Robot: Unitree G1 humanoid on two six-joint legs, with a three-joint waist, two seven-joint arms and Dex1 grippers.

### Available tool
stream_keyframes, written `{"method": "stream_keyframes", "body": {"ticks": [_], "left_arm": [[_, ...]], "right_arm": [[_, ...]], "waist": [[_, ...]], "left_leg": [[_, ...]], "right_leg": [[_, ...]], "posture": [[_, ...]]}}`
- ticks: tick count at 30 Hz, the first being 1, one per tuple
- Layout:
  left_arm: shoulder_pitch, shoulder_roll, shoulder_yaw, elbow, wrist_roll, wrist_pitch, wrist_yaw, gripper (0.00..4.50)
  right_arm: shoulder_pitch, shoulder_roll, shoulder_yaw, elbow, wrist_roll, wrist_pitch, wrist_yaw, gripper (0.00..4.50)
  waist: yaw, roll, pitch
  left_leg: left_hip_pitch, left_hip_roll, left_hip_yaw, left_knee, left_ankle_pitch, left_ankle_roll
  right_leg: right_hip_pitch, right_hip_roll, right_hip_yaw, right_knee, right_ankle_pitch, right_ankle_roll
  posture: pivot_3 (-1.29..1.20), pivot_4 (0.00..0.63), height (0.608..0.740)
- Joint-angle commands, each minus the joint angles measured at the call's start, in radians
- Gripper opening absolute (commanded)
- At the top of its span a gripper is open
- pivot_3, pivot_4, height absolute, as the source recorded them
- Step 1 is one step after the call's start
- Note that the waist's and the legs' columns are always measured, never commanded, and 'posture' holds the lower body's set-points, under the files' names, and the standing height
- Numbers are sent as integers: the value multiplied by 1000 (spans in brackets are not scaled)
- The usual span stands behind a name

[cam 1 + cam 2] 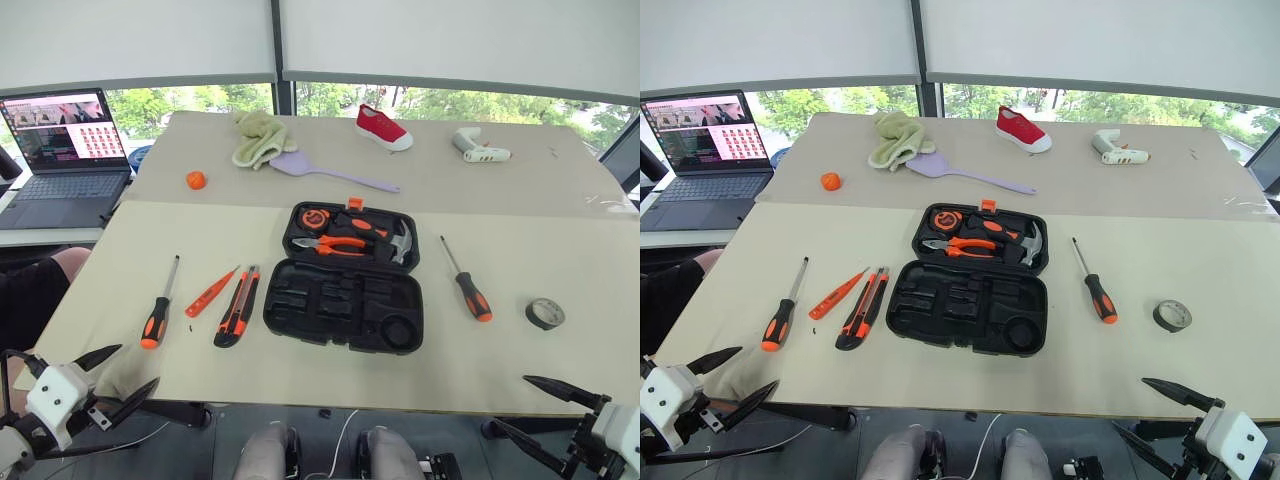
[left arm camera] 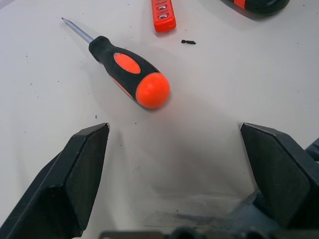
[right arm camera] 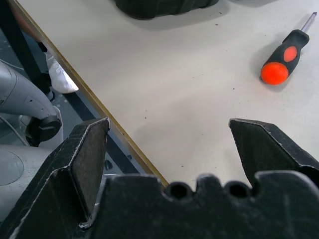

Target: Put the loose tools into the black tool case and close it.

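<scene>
I expect the orange-and-black screwdriver [image 1: 157,317] to lie lengthwise in a long empty slot [image 1: 330,277] when I lower it, because the slot runs beside the hinge in the near half.
The black tool case [image 1: 345,305] lies open at the table's middle, with pliers and a hammer [image 1: 402,243] in its far half and bare slots in its near half. Left of it lie a utility knife [image 1: 238,306], a slim orange tester screwdriver [image 1: 210,292] and an orange-and-black screwdriver [image 1: 158,310]. To the case's right are a second screwdriver [image 1: 468,285] and a dark tape roll [image 1: 545,313]. My left gripper [image 1: 135,368] hangs open at the front left edge, close to the screwdriver's [image 2: 130,70] handle. My right gripper [image 1: 512,402] is open at the front right edge, short of the second screwdriver [image 3: 286,55].
At the back of the table lie an orange ball [image 1: 196,180], a green cloth [image 1: 258,138], a purple spatula [image 1: 325,172], a red shoe [image 1: 383,128] and a white glue gun [image 1: 478,147]. A laptop [image 1: 65,150] stands on a side desk at the left.
</scene>
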Motion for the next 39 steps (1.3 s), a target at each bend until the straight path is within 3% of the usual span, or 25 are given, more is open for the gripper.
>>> {"method": "stream_keyframes", "body": {"ticks": [1, 6, 11, 15, 21, 25, 27, 31, 37, 39], "left_arm": [[-9, 12, 32, -25, -58, 55, 5, 4500], [39, 23, 111, -98, -246, 267, -38, 4500], [104, 11, 282, -181, -393, 505, 76, 4500], [200, -26, 330, -166, -364, 576, 96, 4500], [127, -6, 393, -227, -524, 799, 212, 4500], [-3, 71, 351, -339, -656, 1010, 338, 4500], [-74, 112, 297, -362, -659, 1083, 393, 4500], [-209, 182, 159, -363, -609, 1200, 487, 4500], [-382, 199, -40, -293, -501, 1327, 590, 4500], [-399, 192, -68, -282, -477, 1344, 595, 3985]], "right_arm": [[-29, 3, 15, 15, -1, -35, -2, 4472], [-100, 28, 79, 15, 112, -60, 83, 4472], [-169, 22, 105, -121, 270, 85, 59, 4472], [-224, 62, 160, -221, 297, 123, 17, 4472], [-268, 91, 235, -254, 288, 127, 36, 4472], [-300, 85, 265, -240, 269, 126, 49, 4472], [-324, 83, 277, -240, 260, 132, 38, 4472], [-360, 83, 295, -246, 243, 141, 21, 4472], [-361, 87, 298, -255, 219, 132, 5, 4472], [-349, 85, 287, -259, 219, 128, 1, 4500]], "waist": [[0, 0, 0], [-5, -3, 0], [-11, -2, 0], [-14, -2, 0], [9, -5, -1], [16, -9, -3], [13, -11, -4], [-3, -10, -4], [-3, -10, -4], [-1, -9, -4]], "left_leg": [[0, 0, 0, 0, 0, 0], [0, 2, -1, 0, 0, 0], [0, 2, -1, 0, 0, -1], [1, 3, -2, 0, 0, -2], [1, 3, -3, 1, 0, -4], [1, 3, -5, 1, 0, -4], [1, 3, -5, 1, 1, -5], [4, 3, -3, 0, 5, -13], [5, 5, -2, -1, 8, -20], [5, 5, -2, -1, 7, -21]], "right_leg": [[0, 0, 0, 0, 0, 0], [0, 2, 0, 0, -1, 1], [1, 1, 0, 1, 2, -5], [2, 2, 1, 1, 0, -3], [2, 2, -1, 1, -1, -5], [3, 1, -1, 1, 1, -8], [4, 2, -1, 1, 1, -7], [4, 7, -1, 3, 5, -2], [5, 15, -1, 7, 3, -5], [5, 15, -1, 7, 3, -6]], "posture": [[0, 150, 740], [0, 150, 740], [0, 150, 740], [0, 150, 740], [0, 150, 740], [0, 150, 740], [0, 150, 740], [0, 150, 740], [0, 150, 740], [0, 150, 740]]}}
